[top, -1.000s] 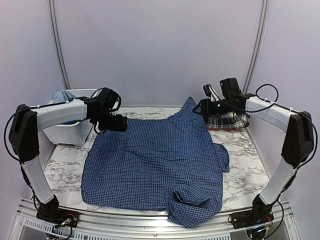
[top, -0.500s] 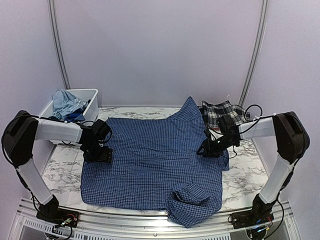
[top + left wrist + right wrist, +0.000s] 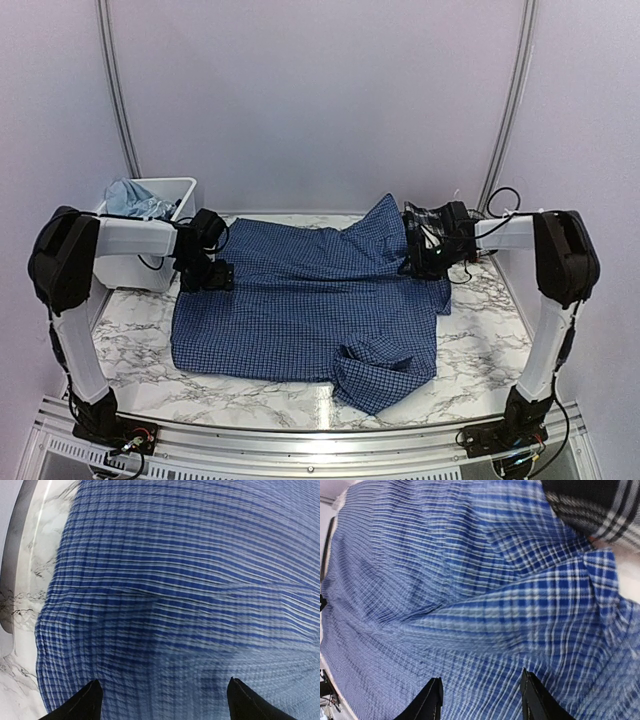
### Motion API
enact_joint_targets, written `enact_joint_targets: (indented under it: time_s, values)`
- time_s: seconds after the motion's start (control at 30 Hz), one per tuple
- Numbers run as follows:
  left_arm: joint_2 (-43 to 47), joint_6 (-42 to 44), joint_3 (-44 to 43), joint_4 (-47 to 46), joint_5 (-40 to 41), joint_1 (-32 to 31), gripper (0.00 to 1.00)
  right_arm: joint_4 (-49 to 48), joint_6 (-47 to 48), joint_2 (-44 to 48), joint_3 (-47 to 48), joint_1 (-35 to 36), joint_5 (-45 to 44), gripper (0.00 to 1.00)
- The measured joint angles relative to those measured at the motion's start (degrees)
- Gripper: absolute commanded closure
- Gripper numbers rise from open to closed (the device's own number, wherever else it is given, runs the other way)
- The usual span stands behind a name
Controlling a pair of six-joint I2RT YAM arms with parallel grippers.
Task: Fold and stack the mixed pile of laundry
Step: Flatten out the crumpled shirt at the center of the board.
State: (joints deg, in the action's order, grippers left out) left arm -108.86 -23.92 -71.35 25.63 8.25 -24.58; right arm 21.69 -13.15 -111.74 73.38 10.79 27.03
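Note:
One sleeve lies doubled point(image 3: 376, 378) over the shirt's near edge, so my right gripper should raise its loose end point(image 3: 392, 354) and straighten it toward the metal rail before I fold.
The navy small-check button shirt point(image 3: 310, 300) lies spread flat across the marble table, one sleeve point(image 3: 385, 372) folded over its near edge. My left gripper point(image 3: 213, 276) rests on the shirt's left edge. In the left wrist view its jaws point(image 3: 165, 700) stand wide apart over the checked cloth point(image 3: 175, 580). My right gripper point(image 3: 425, 262) sits on the shirt's far right corner, jaws point(image 3: 482, 700) apart, with a cloth ridge point(image 3: 470, 615) running toward them. The black-and-white plaid piece point(image 3: 432, 218) lies just behind the right gripper, and its edge point(image 3: 592, 505) shows in the right wrist view.
A white bin point(image 3: 170, 188) stands at the back left, holding a light blue garment point(image 3: 128, 197). Bare marble table point(image 3: 480, 340) shows around the shirt and in the left wrist view point(image 3: 20, 680). A metal rail point(image 3: 300, 440) runs along the near edge.
Both grippers swung down from the back onto the shirt, then moved toward the back. The shirt slid away from the near edge with them, and its right side bunched inward.

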Motion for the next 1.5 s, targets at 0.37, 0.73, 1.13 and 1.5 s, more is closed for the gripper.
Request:
enact_joint_targets:
  time_s: [0.37,0.73,1.13,1.5]
  values:
    - [23.7,-0.1,13.5,-0.1,-5.9,-9.0,0.07,6.5,-0.9,21.7,-4.4,20.7,3.2,0.3]
    - [25.9,-5.7,23.7,0.3,-7.3,-16.6,0.07,18.2,-3.4,12.5,-3.2,39.7,-3.9,0.6]
    - [29.3,-8.9,28.5,0.3,-6.2,-16.6,0.08,21.6,-6.3,29.5,-11.6,42.2,-2.4,1.0]
    - [29.3,-9.1,28.5,0.3,-6.1,-16.6,0.08,23.8,-15.0,39.8,-22.6,34.8,-4.5,0.25]
